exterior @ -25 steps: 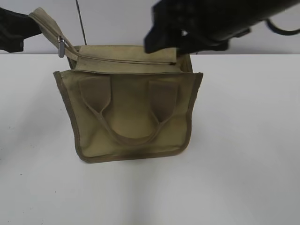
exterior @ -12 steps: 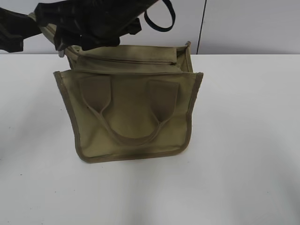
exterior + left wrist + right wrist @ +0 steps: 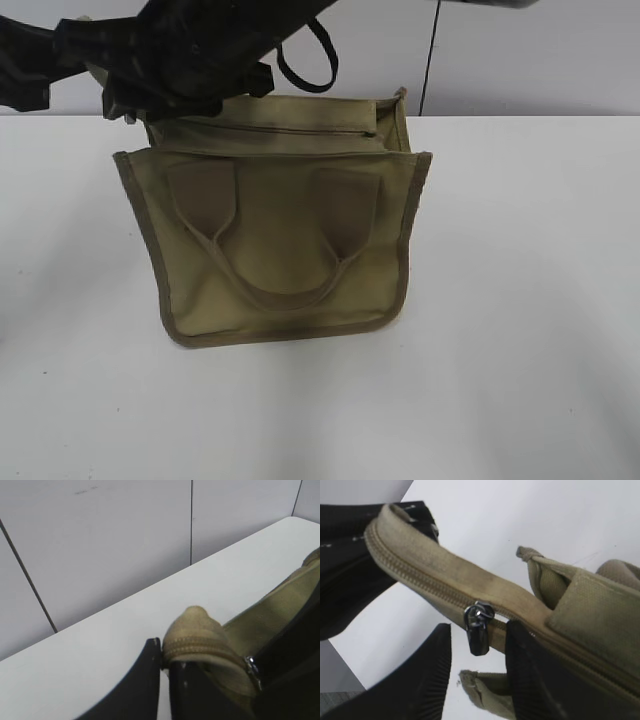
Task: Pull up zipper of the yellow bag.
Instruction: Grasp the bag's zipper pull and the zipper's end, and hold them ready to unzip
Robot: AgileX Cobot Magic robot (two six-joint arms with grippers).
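The zipper strip runs straight toward the top of the yellow bag. The silvery pull tab will slide to the far end of the bag when I pull it.
The yellow bag stands on the white table, handles facing me. The zipper runs as a dark line along its top panel and continues onto a fabric strip lifted off to the upper left. My left gripper is shut on the end of that zipper strip, as the left wrist view shows. My right gripper has reached across to the left. In the right wrist view its jaws are open, and the metal pull tab hangs between them, untouched. The tab also glints in the left wrist view.
The white table extends round the bag on all sides. A grey panelled wall stands right behind the table. A black cable loop hangs from the right arm above the bag's top.
My right arm has swept from above the bag's right end across to the upper left, to the pull tab. The left gripper and the bag have held still.
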